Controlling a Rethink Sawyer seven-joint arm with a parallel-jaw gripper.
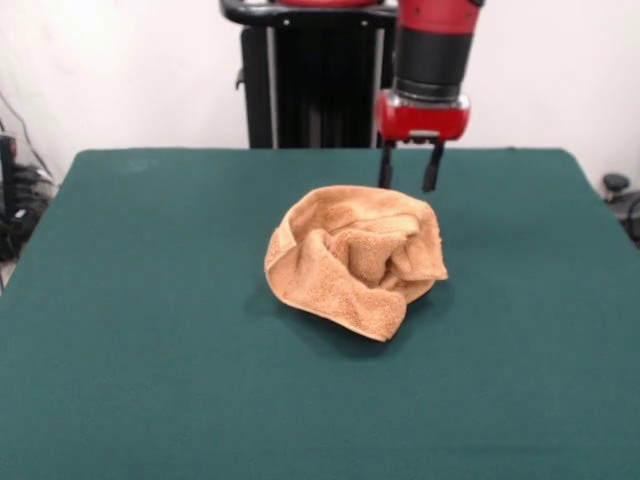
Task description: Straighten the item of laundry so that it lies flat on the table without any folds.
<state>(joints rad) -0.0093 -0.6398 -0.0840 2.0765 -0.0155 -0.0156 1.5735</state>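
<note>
My gripper will lift the towel's fold. The towel's near corner [385,334] sticks out of the loose heap, so the towel will drop open with that corner hanging lowest.
The orange-tan terry towel [355,257] lies crumpled in a bunched heap near the middle of the dark green table [150,330], with folds and a raised rim around a hollow. Its care label does not show. My gripper [409,183] hangs from the red and black arm just behind the towel's far right edge, its two black fingers [385,166] spread apart and empty, tips at about the level of the towel's top.
The black pedestal [310,90] stands behind the table's far edge. Cables and equipment sit off the table's left side [15,200], and a dark object shows off the right edge [617,190].
</note>
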